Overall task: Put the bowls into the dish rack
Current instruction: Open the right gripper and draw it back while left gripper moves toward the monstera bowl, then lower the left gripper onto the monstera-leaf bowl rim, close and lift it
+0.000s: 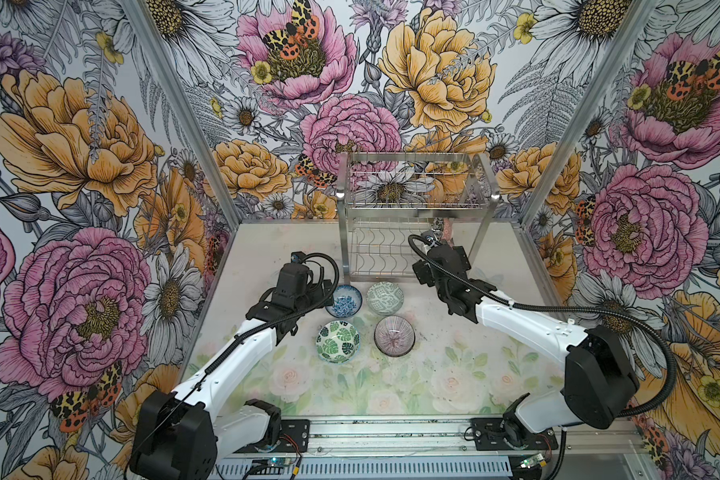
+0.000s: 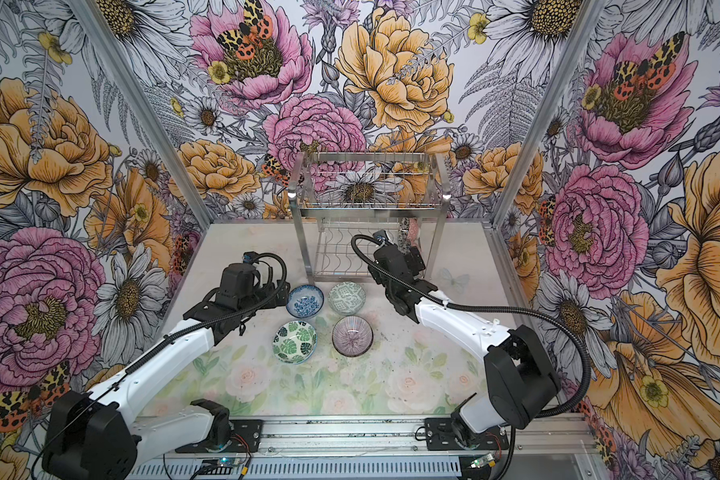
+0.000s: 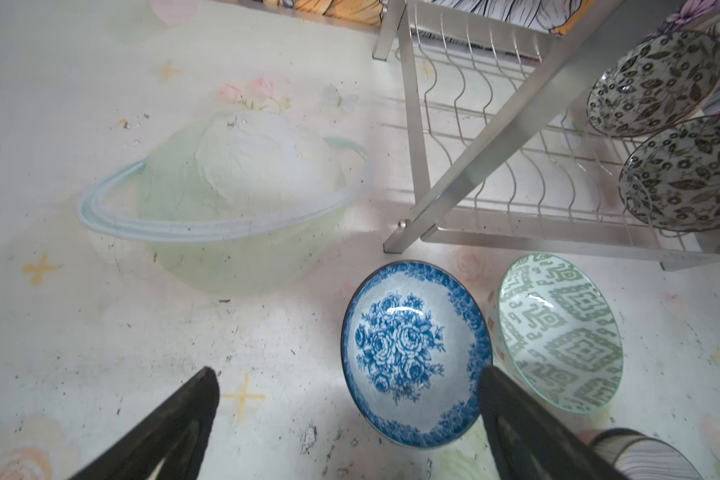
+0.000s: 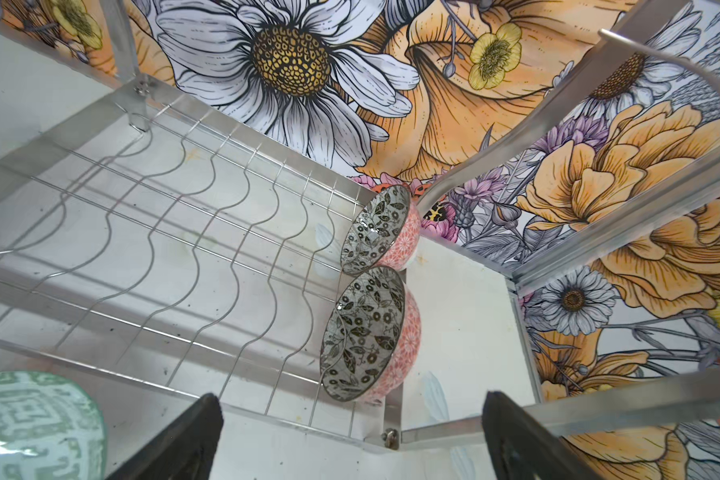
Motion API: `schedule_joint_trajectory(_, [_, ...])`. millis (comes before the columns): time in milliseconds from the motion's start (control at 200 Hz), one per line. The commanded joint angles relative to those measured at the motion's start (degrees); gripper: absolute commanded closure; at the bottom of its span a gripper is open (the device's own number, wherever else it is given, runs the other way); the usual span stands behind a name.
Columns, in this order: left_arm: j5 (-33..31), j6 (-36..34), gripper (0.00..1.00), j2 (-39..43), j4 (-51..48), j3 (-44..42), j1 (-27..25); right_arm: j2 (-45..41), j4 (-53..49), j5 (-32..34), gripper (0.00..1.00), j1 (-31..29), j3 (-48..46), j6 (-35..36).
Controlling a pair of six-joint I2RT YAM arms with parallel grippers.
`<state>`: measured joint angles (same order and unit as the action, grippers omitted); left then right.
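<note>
The green leaf bowl's rim point(image 2: 274, 344) away from the pink striped bowl is free, so my left gripper should keep going down toward that rim until its fingers are on both sides of it.
The steel dish rack point(image 1: 416, 216) point(image 2: 366, 216) stands at the back of the table. Two black-and-white floral bowls point(image 4: 375, 230) point(image 4: 366, 332) stand on edge at the right end of its lower tier. In front of the rack lie a blue bowl point(image 1: 344, 301) point(image 3: 416, 353), a grey-green bowl point(image 1: 385, 297) point(image 3: 558, 332), a green leaf bowl point(image 1: 337, 341) and a pink striped bowl point(image 1: 395, 334). My left gripper point(image 3: 348, 372) hangs open by the blue bowl, one finger at that bowl's rim on the grey-green bowl's side. My right gripper point(image 4: 352, 395) is open and empty at the rack's front right corner.
The rack's upper basket point(image 1: 412, 183) holds nothing. Its flat front leg point(image 3: 408, 166) stands just beyond the blue bowl. Floral walls with aluminium posts point(image 1: 558, 166) close in the back and both sides. The arms' mounting rail point(image 1: 391, 436) runs along the front edge.
</note>
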<state>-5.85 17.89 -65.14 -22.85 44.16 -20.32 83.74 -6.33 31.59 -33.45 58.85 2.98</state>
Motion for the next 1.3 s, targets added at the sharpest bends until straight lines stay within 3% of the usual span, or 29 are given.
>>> schedule_joint_trajectory(0, [1.42,3.39,0.01,2.97,-5.04,-1.32,-2.31,-2.23,-2.38,-4.1,0.0,-0.04,-0.87,-3.97])
schedule_joint_trajectory(215, [-0.28,10.49,0.01,8.29,-14.14,-3.51,-7.11,-4.49,-2.84,-5.32,0.0,0.32,-2.16,-6.34])
schedule_joint_trajectory(390, [-1.51,16.77,0.01,12.86,-20.53,-6.13,-7.97,-4.75,-2.85,-5.31,0.0,0.69,-2.57,-6.98])
schedule_joint_trajectory(726, [-3.29,21.05,0.07,11.65,-21.71,-8.26,-10.96,-5.67,-3.33,-7.25,0.0,4.11,-2.83,-11.49])
schedule_joint_trajectory(856, [-4.38,20.88,0.18,10.34,-21.54,-8.06,-11.41,-6.51,-3.35,-9.32,0.0,6.04,-3.16,-13.08])
schedule_joint_trajectory(1031, [-5.75,19.46,0.42,7.73,-20.45,-7.27,-11.69,-6.66,-3.46,-9.88,0.0,7.01,-3.26,-13.48])
schedule_joint_trajectory(1291, [-5.75,18.17,0.57,3.96,-17.21,-6.9,-12.81,-6.68,-3.69,-10.28,0.0,7.61,-3.22,-13.51])
